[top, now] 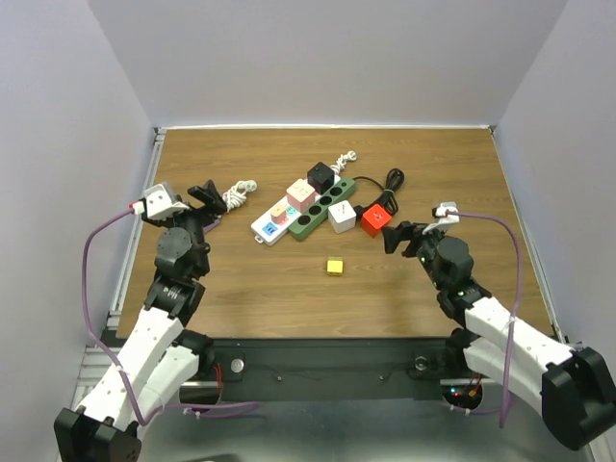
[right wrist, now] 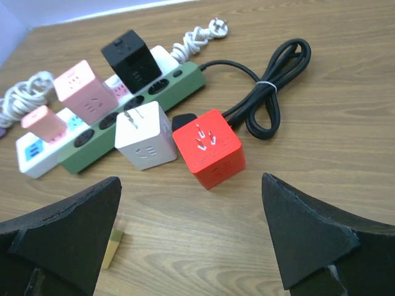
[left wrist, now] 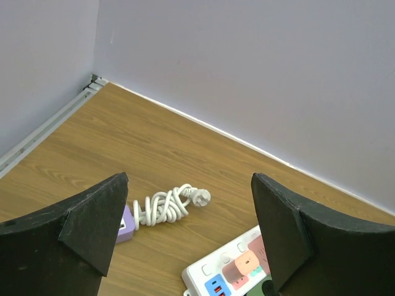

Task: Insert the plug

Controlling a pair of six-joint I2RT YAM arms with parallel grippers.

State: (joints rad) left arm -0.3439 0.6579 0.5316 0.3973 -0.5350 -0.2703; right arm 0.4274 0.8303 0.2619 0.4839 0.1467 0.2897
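I can see that the red cube plug's pins (right wrist: 207,138) point up, away from the sockets, so my right gripper needs to lift it (top: 375,220), tilt it and pass it to my left gripper.
A green power strip (top: 322,207) lies mid-table beside a white power strip (top: 272,227). A pink cube (top: 301,196) and a black cube (top: 320,176) stand on them. A white cube plug (top: 342,217) and a red cube plug (top: 375,219) lie prongs-up next to the green strip; both show in the right wrist view, white (right wrist: 143,135) and red (right wrist: 207,148). My right gripper (top: 404,236) is open and empty, just near of the red cube. My left gripper (top: 207,207) is open and empty, left of the white strip (left wrist: 219,274).
A small yellow cube (top: 334,267) lies near of the strips. A coiled white cable (left wrist: 166,203) with a purple power strip (left wrist: 125,225) lies by the left gripper. A bundled black cable (right wrist: 274,86) lies right of the strips and another white cable (right wrist: 203,34) behind them.
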